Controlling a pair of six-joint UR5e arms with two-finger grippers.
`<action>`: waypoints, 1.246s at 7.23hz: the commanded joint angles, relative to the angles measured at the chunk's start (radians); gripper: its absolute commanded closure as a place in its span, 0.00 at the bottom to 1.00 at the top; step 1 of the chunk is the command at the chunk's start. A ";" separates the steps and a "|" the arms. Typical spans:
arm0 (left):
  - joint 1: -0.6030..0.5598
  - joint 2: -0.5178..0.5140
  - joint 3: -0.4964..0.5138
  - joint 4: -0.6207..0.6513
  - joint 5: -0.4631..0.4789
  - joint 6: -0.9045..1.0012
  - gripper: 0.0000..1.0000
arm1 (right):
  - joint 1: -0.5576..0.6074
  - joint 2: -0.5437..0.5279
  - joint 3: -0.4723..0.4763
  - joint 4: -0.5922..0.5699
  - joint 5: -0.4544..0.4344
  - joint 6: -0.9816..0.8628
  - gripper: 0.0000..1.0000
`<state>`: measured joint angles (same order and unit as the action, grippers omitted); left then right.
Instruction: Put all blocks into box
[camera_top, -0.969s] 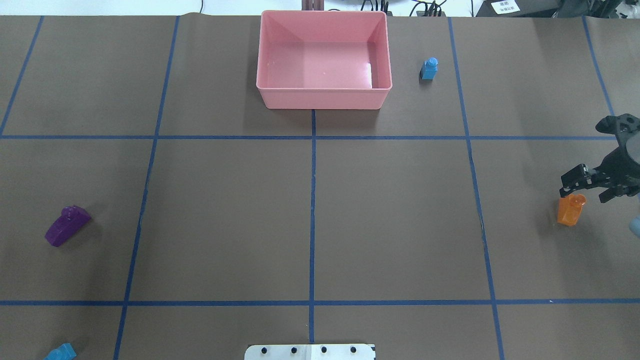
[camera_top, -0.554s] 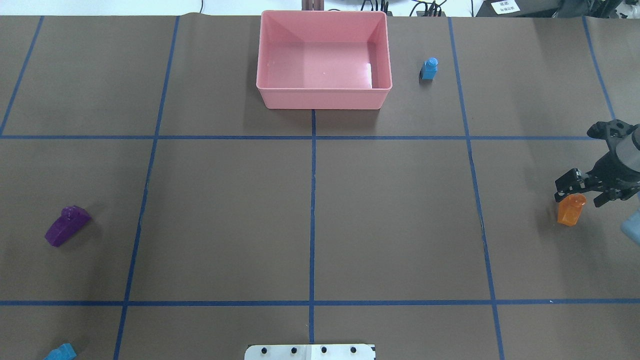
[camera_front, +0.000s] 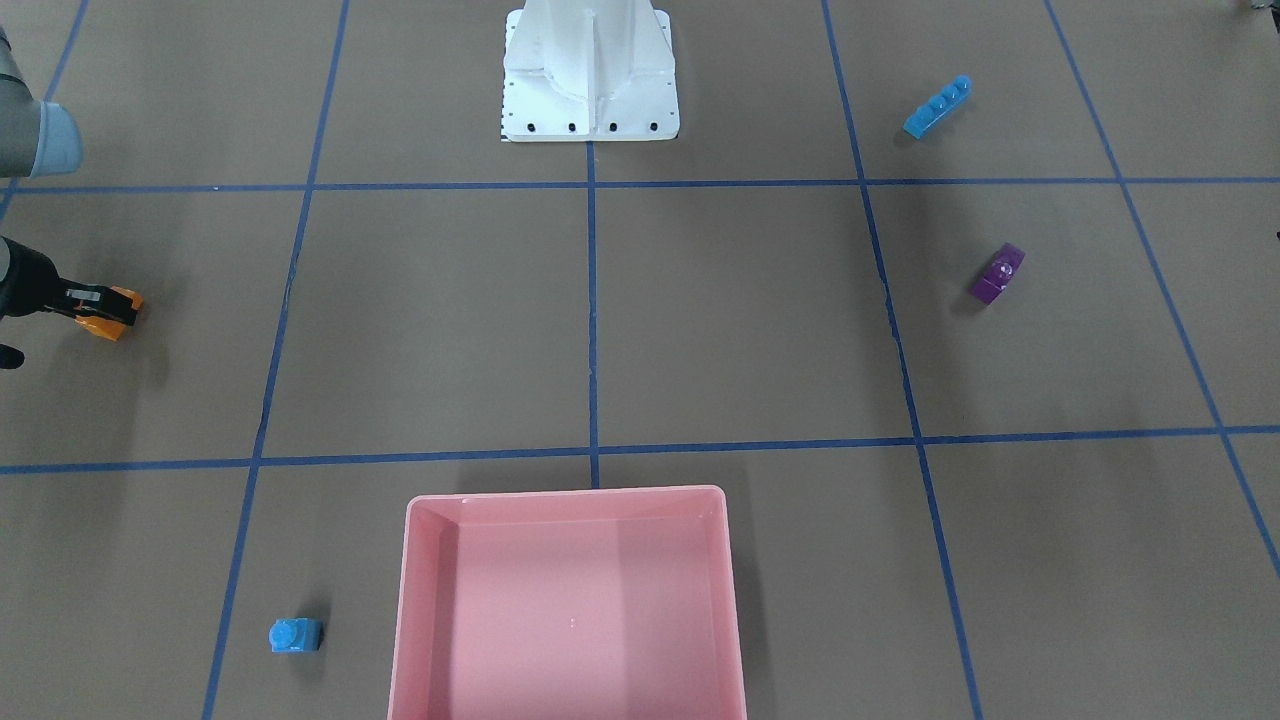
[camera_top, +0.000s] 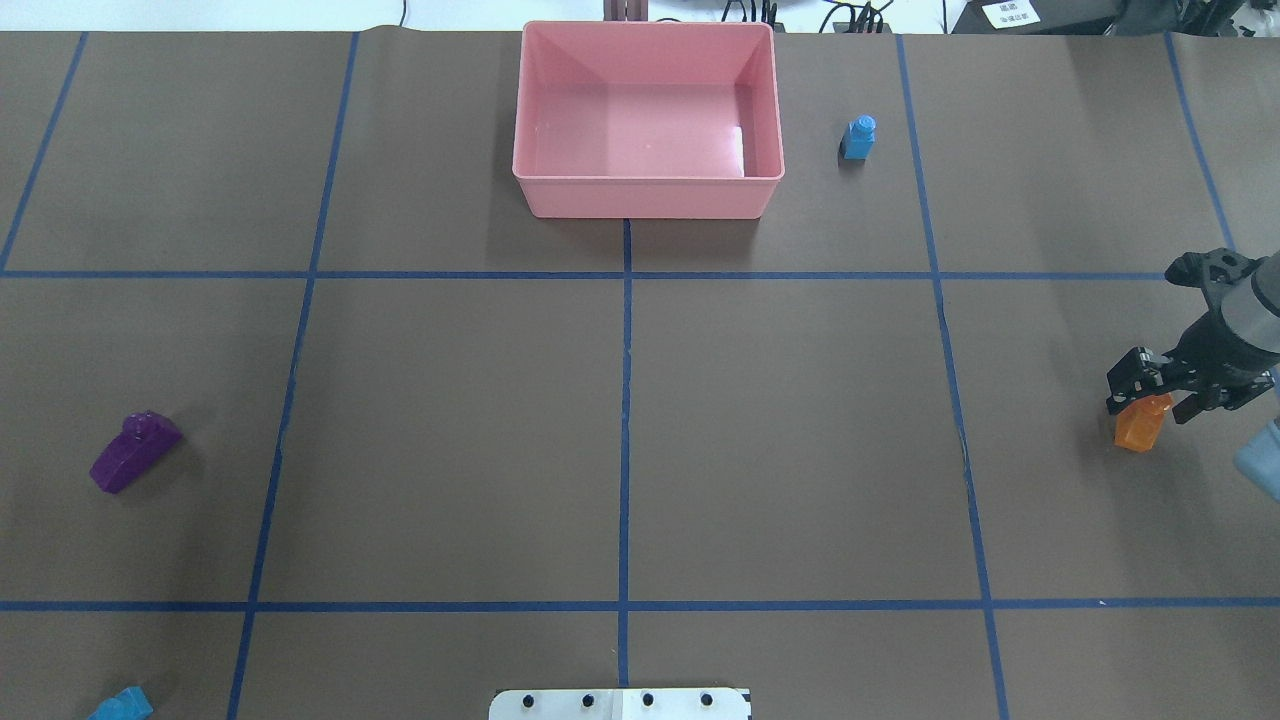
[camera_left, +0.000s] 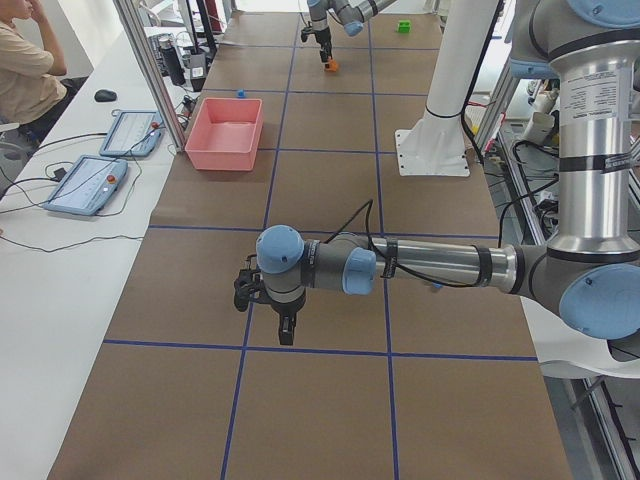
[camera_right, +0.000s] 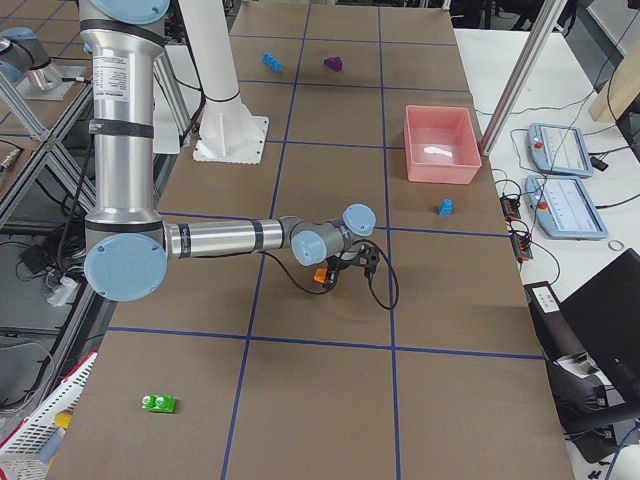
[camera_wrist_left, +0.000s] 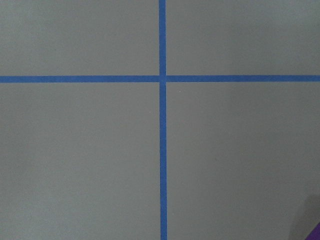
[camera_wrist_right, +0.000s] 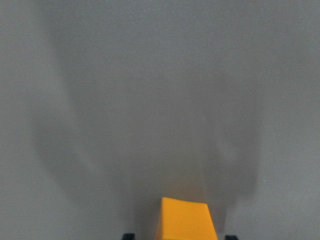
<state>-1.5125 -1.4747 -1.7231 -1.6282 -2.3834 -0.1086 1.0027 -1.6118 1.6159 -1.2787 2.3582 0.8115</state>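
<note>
The orange sloped block is between my right gripper's fingers, so I should go on closing them before I lift the block and go on until it hangs over the empty pink box.
The pink box (camera_top: 646, 195) stands empty at the table's far middle. The orange sloped block (camera_top: 1140, 428) stands at the far right. My right gripper (camera_top: 1150, 405) is low over it, open, a finger on each side; the right wrist view shows the block (camera_wrist_right: 184, 220) between the fingertips with gaps. The small blue block (camera_top: 858, 138) stands right of the box. The purple block (camera_top: 135, 452) and long blue block (camera_front: 937, 106) lie at the left. The green block (camera_right: 158, 403) lies far right. My left gripper (camera_left: 265, 315) shows only in the exterior left view; I cannot tell its state.
The white robot base (camera_top: 620, 703) is at the near edge. Blue tape lines grid the brown table cover. A side bench with tablets (camera_left: 90, 185) and a seated person runs along the far side.
My right gripper has moved left and down, from just beyond the orange block to straddling its top. The blocks and the box have not moved.
</note>
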 joint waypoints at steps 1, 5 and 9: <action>0.020 -0.001 -0.007 -0.045 -0.043 -0.003 0.00 | -0.001 0.028 0.019 -0.004 0.009 0.095 1.00; 0.243 -0.009 -0.064 -0.223 -0.082 -0.257 0.00 | 0.031 0.366 -0.023 -0.173 0.000 0.095 1.00; 0.544 -0.001 -0.170 -0.240 0.123 -0.264 0.01 | 0.019 0.883 -0.420 -0.257 -0.020 0.101 1.00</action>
<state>-1.0782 -1.4799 -1.8603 -1.8621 -2.3496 -0.3754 1.0263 -0.8758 1.3285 -1.5358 2.3436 0.9080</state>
